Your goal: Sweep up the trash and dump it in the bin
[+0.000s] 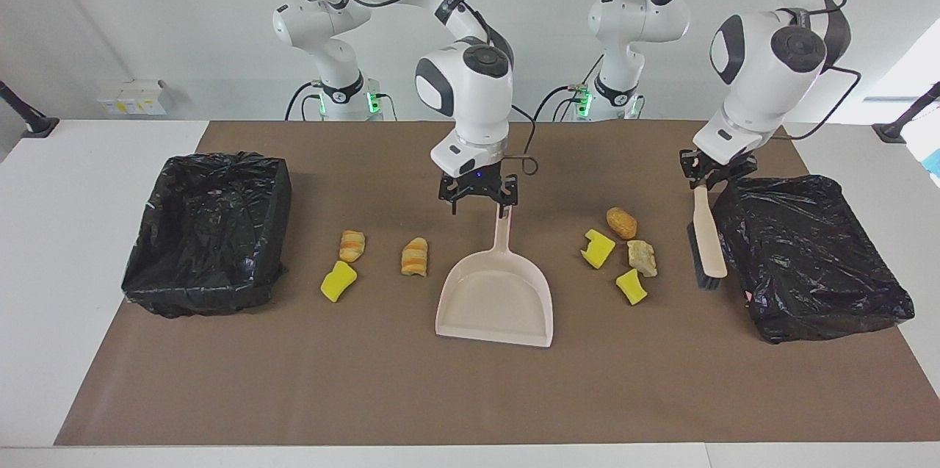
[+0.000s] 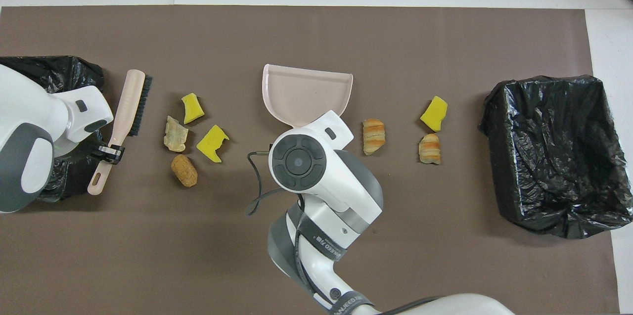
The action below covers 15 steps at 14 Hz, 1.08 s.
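The dustpan's wide edge (image 2: 308,69) points away from the lumps (image 2: 175,135), so next my right gripper turns that edge to face them while my left gripper sweeps from the side of the bin.
The pale pink dustpan (image 1: 496,299) (image 2: 306,95) lies mid-table, empty. My right gripper (image 1: 481,207) hangs open over its handle end; in the overhead view the wrist hides it. My left gripper (image 1: 711,175) (image 2: 112,152) is shut on the handle of the pink brush (image 1: 709,240) (image 2: 129,102), whose bristles are clear of the mat. Toward the left arm's end lie two yellow sponges (image 1: 597,248) (image 1: 631,286), a brown lump (image 1: 621,223) and a beige lump (image 1: 642,257). Toward the right arm's end lie two striped bread pieces (image 1: 352,245) (image 1: 415,256) and a yellow sponge (image 1: 338,281).
Two bins lined with black bags stand on the brown mat, one at the right arm's end (image 1: 275,233) (image 2: 499,157) and one at the left arm's end (image 1: 734,233) (image 2: 74,70), right beside the brush. White table edge surrounds the mat.
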### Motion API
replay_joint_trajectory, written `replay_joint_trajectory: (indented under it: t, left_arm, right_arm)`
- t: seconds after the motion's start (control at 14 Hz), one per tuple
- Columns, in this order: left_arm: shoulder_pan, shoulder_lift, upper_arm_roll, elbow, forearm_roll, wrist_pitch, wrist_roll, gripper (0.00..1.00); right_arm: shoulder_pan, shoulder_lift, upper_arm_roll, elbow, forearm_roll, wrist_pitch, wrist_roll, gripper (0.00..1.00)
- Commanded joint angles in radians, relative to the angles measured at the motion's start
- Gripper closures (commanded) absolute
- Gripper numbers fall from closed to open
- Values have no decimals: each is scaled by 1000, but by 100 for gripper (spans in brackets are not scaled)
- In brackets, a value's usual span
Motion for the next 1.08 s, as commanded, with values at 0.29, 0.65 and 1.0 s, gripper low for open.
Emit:
replay_joint_trajectory:
  t: [0.29, 0.65, 1.0]
  left_arm:
    - [-14, 4, -18, -81, 22, 18, 65, 100]
    - [-107, -43, -23, -144, 5, -10, 0, 100]
    - [-63, -106, -11, -83, -118, -76, -63, 100]
  right_arm:
    - [-3, 1, -1, -42, -35, 50, -9, 36]
    - [-11, 4, -1, -25, -35, 23, -117, 100]
    - [-37, -84, -1, -28, -15, -67, -336, 100]
